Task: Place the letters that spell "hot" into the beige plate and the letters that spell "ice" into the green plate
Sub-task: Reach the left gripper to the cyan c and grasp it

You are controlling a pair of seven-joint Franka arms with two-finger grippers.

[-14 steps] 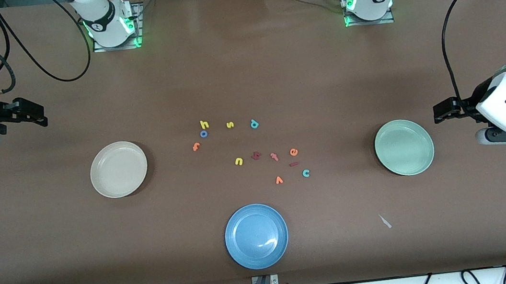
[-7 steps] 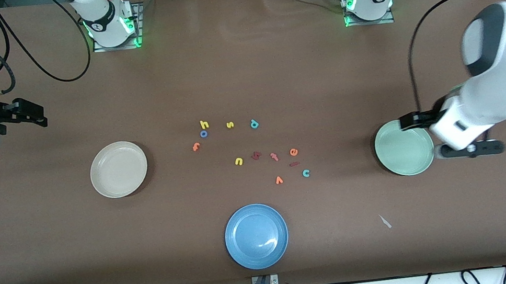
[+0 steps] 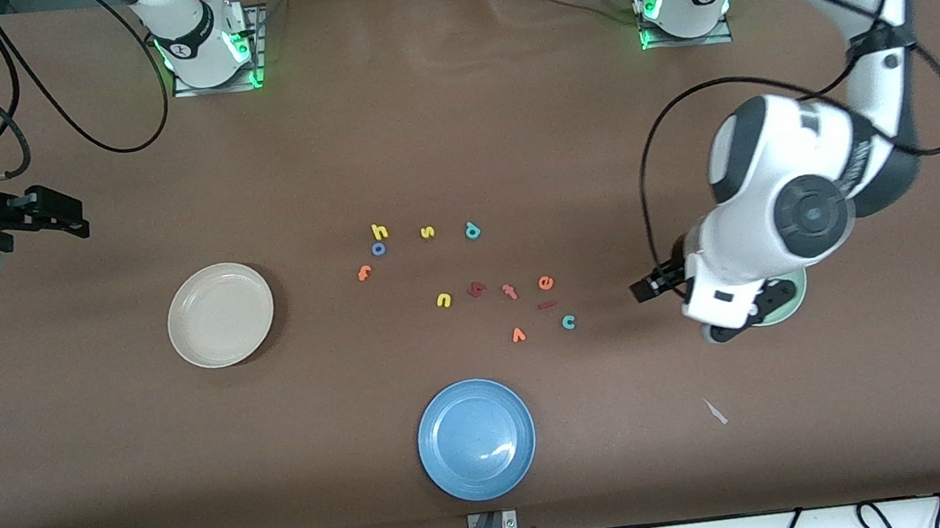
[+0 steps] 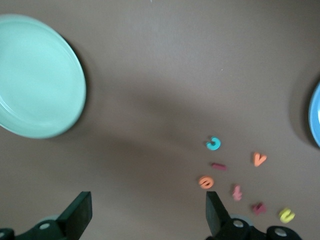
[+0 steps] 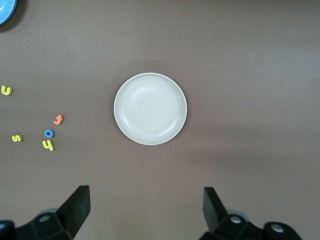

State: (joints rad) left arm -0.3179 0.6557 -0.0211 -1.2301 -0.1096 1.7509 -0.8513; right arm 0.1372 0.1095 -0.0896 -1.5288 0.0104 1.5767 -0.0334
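Observation:
My left gripper should keep moving toward the teal "c" [image 3: 568, 323] until its fingers straddle it, then close, as that letter is not yet between them.
The yellow "h [image 3: 379, 231]", blue "o [image 3: 378, 248]" and orange "f [image 3: 364, 272]" lie together mid-table. Nearer the left arm's end lie the orange "e" [image 3: 546, 282], dark red "i" [image 3: 546, 305] and teal "c" [image 3: 569, 322]. The beige plate [image 3: 221, 314] is bare. The left arm covers most of the green plate [image 3: 793, 302], which is bare in the left wrist view [image 4: 37, 75]. My left gripper [image 3: 648, 287] hangs open between that plate and the "c" [image 4: 213, 144]. My right gripper [image 3: 60, 216] waits open at the right arm's end, holding nothing.
A blue plate [image 3: 476, 439] sits near the front edge. Other letters lie among the task's: yellow "s" [image 3: 428, 232], teal "p" [image 3: 472, 230], yellow "u" [image 3: 443, 300], a chunky dark red letter [image 3: 475, 289], a reddish "t" [image 3: 510, 291], an orange "v" [image 3: 519, 334].
The left arm has swung in from its end of the table, across the green plate, toward the letters. The right arm and all letters have stayed put.

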